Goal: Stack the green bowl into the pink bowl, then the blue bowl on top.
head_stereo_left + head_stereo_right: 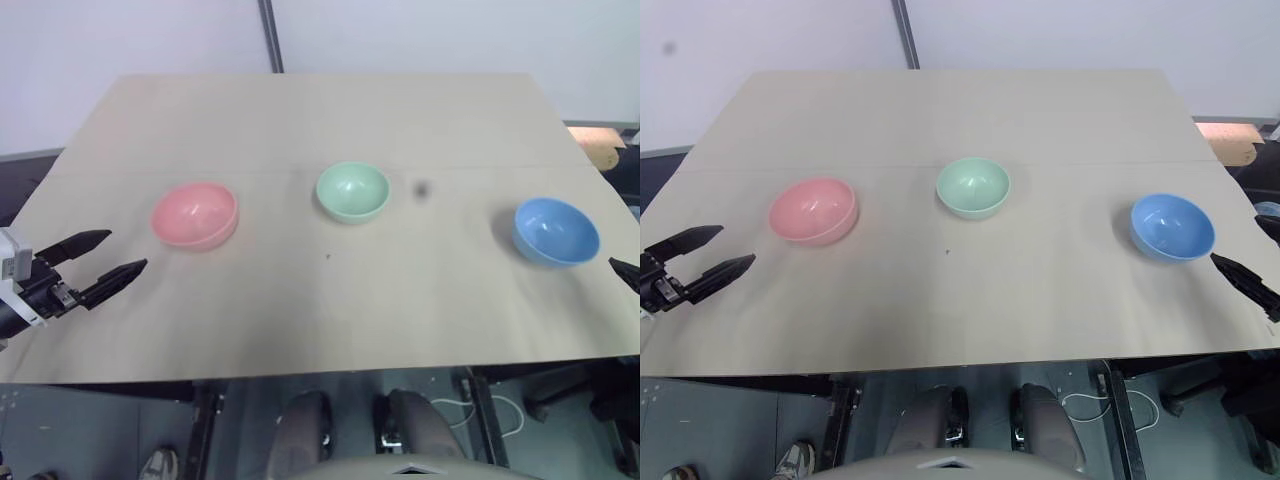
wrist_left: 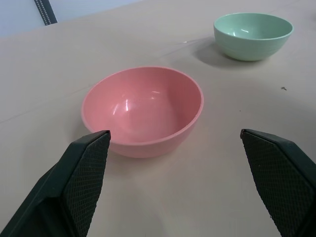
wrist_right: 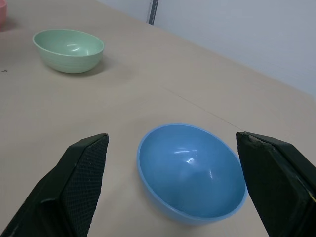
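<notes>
The green bowl should go mostly down inside the pink bowl (image 1: 195, 216) when I lower it in, because the pink sides flare (image 2: 185, 132) out to a wide rim.
Three bowls stand apart in a row on the tan table (image 1: 320, 120), all upright and empty. The pink bowl (image 1: 195, 214) is at the left, the green bowl (image 1: 353, 191) in the middle, the blue bowl (image 1: 556, 231) at the right. My left gripper (image 1: 112, 258) hovers open near the table's left edge, just short of the pink bowl (image 2: 143, 109), holding nothing. My right gripper (image 1: 1250, 268) stands open at the right edge, close beside the blue bowl (image 3: 191, 173), also holding nothing. The green bowl (image 3: 68, 50) lies farther off in the right wrist view.
A dark post (image 1: 271, 35) rises behind the table against a pale wall. A brown box (image 1: 1230, 140) sits off the table's far right corner. The table's front edge (image 1: 320, 370) runs just ahead of me.
</notes>
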Robot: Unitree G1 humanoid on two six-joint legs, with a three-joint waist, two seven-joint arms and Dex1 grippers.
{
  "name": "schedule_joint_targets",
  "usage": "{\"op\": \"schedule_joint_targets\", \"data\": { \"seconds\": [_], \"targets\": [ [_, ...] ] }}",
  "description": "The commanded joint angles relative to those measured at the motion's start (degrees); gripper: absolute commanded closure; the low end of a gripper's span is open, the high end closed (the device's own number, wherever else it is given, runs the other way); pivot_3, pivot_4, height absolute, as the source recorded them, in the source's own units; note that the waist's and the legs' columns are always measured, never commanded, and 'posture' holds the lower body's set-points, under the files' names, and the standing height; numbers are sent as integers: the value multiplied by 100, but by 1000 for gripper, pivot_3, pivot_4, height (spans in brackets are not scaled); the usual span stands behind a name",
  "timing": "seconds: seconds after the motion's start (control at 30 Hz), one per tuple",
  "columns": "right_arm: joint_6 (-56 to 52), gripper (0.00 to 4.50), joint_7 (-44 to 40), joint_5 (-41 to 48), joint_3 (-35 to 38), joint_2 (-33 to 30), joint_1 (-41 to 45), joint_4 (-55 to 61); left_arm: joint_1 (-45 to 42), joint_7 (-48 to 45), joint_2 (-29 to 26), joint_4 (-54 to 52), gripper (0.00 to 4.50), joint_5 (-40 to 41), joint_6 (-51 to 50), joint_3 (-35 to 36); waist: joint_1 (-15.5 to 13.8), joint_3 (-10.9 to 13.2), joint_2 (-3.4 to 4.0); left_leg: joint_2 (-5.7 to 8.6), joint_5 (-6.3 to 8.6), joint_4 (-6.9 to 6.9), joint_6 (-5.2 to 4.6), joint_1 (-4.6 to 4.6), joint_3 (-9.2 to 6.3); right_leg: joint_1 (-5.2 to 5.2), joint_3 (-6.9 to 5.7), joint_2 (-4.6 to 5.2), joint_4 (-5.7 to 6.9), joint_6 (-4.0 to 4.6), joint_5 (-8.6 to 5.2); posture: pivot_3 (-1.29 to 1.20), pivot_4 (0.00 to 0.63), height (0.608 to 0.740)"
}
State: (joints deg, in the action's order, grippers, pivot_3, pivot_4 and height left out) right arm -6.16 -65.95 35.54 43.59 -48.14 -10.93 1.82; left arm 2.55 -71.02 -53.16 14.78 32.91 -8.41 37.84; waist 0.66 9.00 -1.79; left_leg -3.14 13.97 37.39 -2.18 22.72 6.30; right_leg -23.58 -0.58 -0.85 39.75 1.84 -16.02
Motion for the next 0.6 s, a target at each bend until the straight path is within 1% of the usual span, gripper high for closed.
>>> {"op": "schedule_joint_targets", "data": {
  "seconds": [0.03,0.17,0.3,0.37,0.43,0.5,0.57,0.6],
  "targets": [
    [62,0,38,35,119,-40,16,133,-78,87,34,-279,46,125,29,85,0,0,0,0,0,0,0,0,0,0,0,0,0,0,0,0,150,740],
    [-73,0,251,-98,-8,-87,-10,333,-143,327,237,-839,46,282,-198,-27,-3,0,-1,0,0,0,0,1,0,1,0,0,0,0,0,0,150,740],
    [-496,0,592,-281,-397,-183,79,524,-191,452,334,-1140,46,380,-403,-85,0,0,-1,0,0,0,0,0,-1,1,0,0,1,-1,0,0,150,740],
    [-788,0,789,-186,-716,-158,364,659,-215,489,395,-1269,46,450,-482,-142,20,0,1,0,0,0,0,0,1,1,1,0,1,-1,0,0,150,740],
    [-798,0,1236,-528,-1165,-53,682,882,-269,352,470,-1421,46,681,-616,-228,53,1,3,0,-1,0,0,-2,4,0,3,-1,4,-1,1,0,150,740],
    [-1033,0,1663,-935,-1756,-42,988,1102,-423,492,551,-1505,46,738,-763,-382,30,1,3,0,-2,1,2,-3,5,-2,4,-1,9,-2,1,0,150,740],
    [-1237,0,1929,-1036,-2266,85,1399,1343,-580,707,665,-1645,46,695,-829,-594,21,1,3,0,-3,1,4,-1,3,-4,2,-2,8,-2,1,0,150,740],
    [-1328,0,1917,-1094,-2621,109,1668,1485,-664,920,738,-1757,46,522,-757,-740,12,2,3,1,-3,1,4,-1,3,-4,1,-2,9,-2,1,0,150,740]
  ]
}}
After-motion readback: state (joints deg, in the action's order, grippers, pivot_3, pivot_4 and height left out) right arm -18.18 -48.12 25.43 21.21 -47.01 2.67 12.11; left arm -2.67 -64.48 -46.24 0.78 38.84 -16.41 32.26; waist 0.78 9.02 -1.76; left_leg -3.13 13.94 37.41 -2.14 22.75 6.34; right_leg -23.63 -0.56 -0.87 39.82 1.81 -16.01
